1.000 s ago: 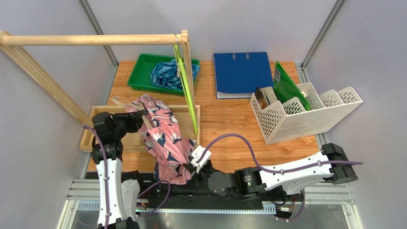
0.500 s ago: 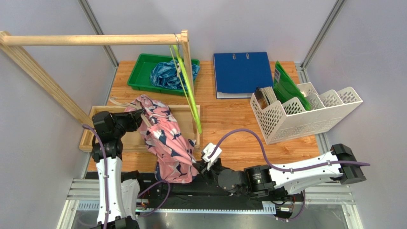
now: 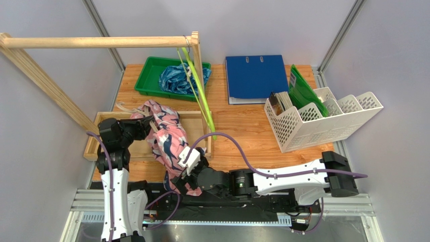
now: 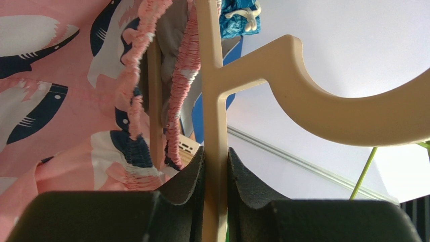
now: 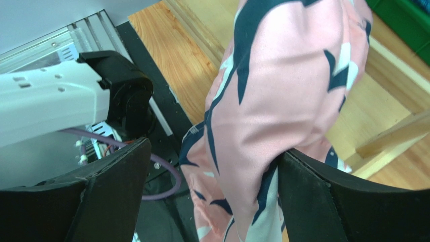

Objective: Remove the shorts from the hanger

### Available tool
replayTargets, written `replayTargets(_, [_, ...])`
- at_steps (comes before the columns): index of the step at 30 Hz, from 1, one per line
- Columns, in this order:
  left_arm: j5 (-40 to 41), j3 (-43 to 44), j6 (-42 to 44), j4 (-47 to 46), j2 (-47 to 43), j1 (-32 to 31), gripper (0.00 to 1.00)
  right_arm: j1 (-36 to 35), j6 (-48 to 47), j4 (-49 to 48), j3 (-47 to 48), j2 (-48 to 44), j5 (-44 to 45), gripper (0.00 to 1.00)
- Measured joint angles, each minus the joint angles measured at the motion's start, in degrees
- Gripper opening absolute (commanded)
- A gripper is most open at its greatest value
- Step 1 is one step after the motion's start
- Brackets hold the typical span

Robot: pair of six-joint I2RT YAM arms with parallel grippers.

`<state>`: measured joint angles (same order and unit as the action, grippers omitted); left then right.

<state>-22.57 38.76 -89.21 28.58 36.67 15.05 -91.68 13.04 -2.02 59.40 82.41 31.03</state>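
My right gripper's open fingers are around a loose fold of the pink shorts. I should keep moving in until they close on that lower fabric.
The pink shorts with dark-blue and white shapes hang from a beige hanger, waistband still round it. My left gripper is shut on the hanger's arm beside the hook, its jaws pressed against both sides. My right gripper stands open around the lower part of the pink shorts, with the fabric between its jaws and lying against the right finger. The blue-teal shorts lie crumpled in the green tray.
A wooden tray lies under the hanger. A green hanger dangles from the wooden rack. A blue binder and a white file rack stand at the right.
My right gripper drew back to the right, then opened and moved left around the lower part of the pink shorts. The green hanger swung a little. The left gripper kept its hold.
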Motion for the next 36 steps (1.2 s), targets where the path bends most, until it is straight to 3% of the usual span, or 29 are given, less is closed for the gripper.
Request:
replayTargets(11, [0.0,0.4,1.0,0.5,0.0,-1.5,0.0,6.5,-2.4,4.9,9.4,4.9,2.7,0.9])
replayTargets(15, [0.0,0.4,1.1,0.5,-0.2,-1.6,0.0,7.3,-2.4,6.1,10.1,5.9,3.0,0.77])
replayTargets(16, [0.0,0.4,1.1,0.6,-0.2,-1.6,0.0,7.3,-2.4,6.2,10.1,6.0,2.9,0.61])
replayTargets(17, [0.0,0.4,1.0,0.6,-0.2,-1.6,0.0,7.4,-2.4,6.1,10.1,6.3,2.4,0.51])
replayTargets(18, [0.0,0.4,1.0,0.6,-0.2,-1.6,0.0,7.4,-2.2,6.1,10.1,6.5,1.6,0.26])
replayTargets(20, [0.0,0.4,1.0,0.5,-0.2,-1.7,0.0,7.4,-1.8,6.2,10.1,6.8,0.1,0.04])
replayTargets(21, [0.0,0.4,1.0,0.5,-0.2,-1.7,0.0,7.4,-1.9,6.1,10.0,6.8,-0.5,0.0])
replayTargets(31, [0.9,0.4,0.8,-0.3,0.4,-1.9,0.0,1.3,-0.5,6.1,8.2,6.2,0.9,0.0])
replayTargets(36, [0.4,0.4,0.8,-0.7,1.2,-2.3,0.0,-3.8,3.4,3.3,-2.4,0.7,5.2,0.0])
